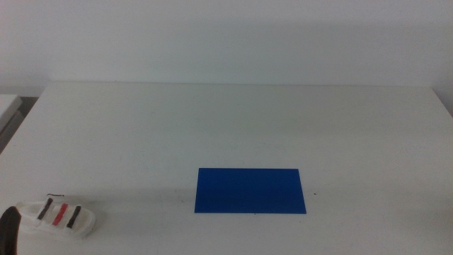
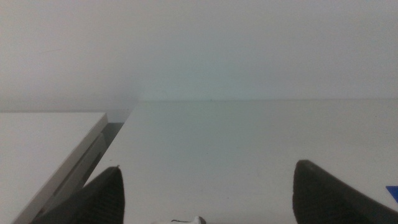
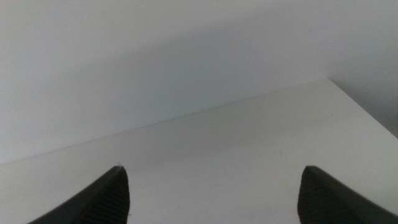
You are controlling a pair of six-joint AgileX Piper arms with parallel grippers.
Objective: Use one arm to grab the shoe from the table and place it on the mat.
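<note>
The shoe is below the fingers of my left gripper, which points level at the far wall. The gripper should go up, tip down and grab the shoe around its middle.
The white shoe, with two dark grey straps and a red one between, lies on the white table at the near left corner. The blue mat lies flat near the middle front, apart from the shoe. A dark part of the left arm shows at the bottom left edge, right beside the shoe. In the left wrist view my left gripper is open, with a sliver of the shoe just below the jaws. My right gripper is open and empty, out of the middle view.
A second white surface stands beside the table's left edge with a dark gap between them. A corner of the mat shows in the left wrist view. The table's far right corner shows in the right wrist view.
</note>
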